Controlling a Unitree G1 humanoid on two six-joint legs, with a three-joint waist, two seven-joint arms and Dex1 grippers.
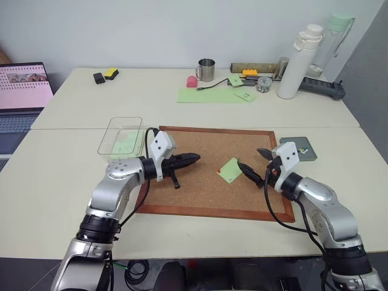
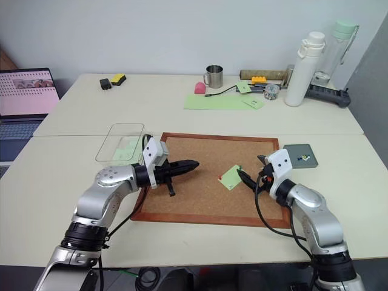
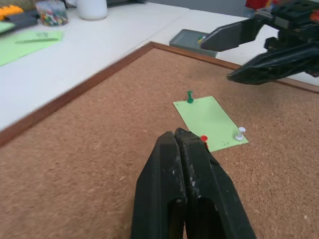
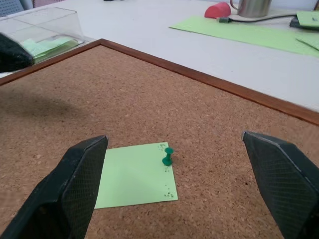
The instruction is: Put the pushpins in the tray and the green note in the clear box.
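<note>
The dark tray (image 2: 301, 156) is across the corkboard from my left gripper, so my right gripper should pull out the green pushpin (image 4: 167, 157) and take it to the tray first.
The green note (image 1: 230, 170) lies on the corkboard (image 1: 206, 194), pinned by a green pushpin (image 4: 168, 156), a red pushpin (image 3: 203, 139) and a white pin (image 3: 240, 133). My left gripper (image 1: 196, 157) hovers over the board to the note's left, shut on nothing, its tip pointing at the red pin. To the right of the note is my right gripper (image 1: 250, 156), open, with the green pin ahead of the gap between its fingers. The clear box (image 1: 112, 128) stands off the board's left corner with green paper inside. The dark tray (image 1: 290, 143) lies off the board's right edge.
At the back of the table are a long green sheet (image 1: 209, 95), a metal mug (image 1: 206, 70), a white bottle (image 1: 298, 60), a jar of pins (image 1: 264, 83) and a power strip (image 1: 321, 86). A laptop (image 1: 23, 85) sits at the far left.
</note>
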